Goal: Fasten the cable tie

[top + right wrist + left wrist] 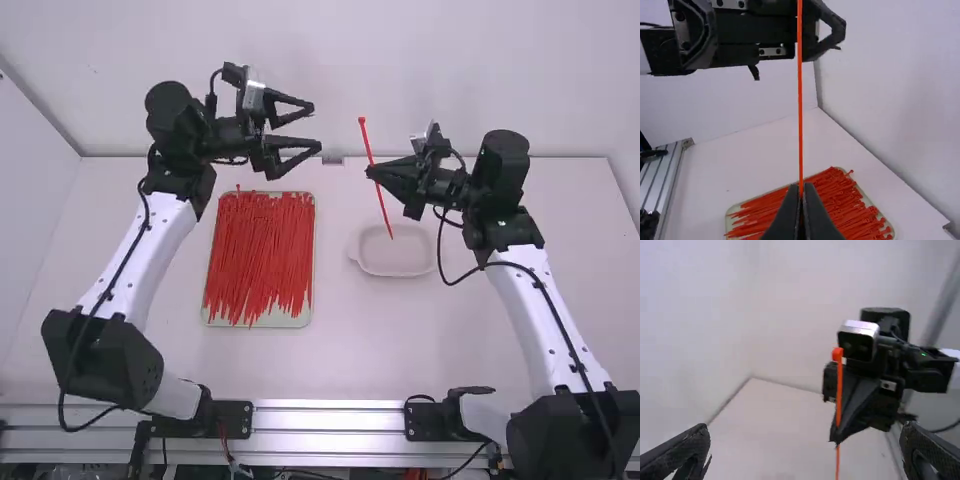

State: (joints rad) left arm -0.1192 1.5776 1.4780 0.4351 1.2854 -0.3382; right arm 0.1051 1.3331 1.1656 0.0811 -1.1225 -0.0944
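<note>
The red cable tie (371, 157) will bend round into a loop when I push its tail through, because a thin strap runs down from the blocky head (362, 120).
A single red cable tie (373, 175) stands nearly upright in the air, its head end up and its tail hanging over the white bowl (392, 254). My right gripper (376, 172) is shut on its middle; in the right wrist view the tie (800, 100) rises straight from the closed fingertips (799, 192). My left gripper (312, 128) hovers open, high above the table's far side, left of the tie and apart from it. From the left wrist, the tie (838, 390) appears in front of the right gripper (839, 437), between my own spread fingers (682, 452).
A tray (210, 312) piled with dozens of red cable ties (262, 254) lies on the white table left of the middle. The white bowl sits just right of it. Walls close in at the back and left.
</note>
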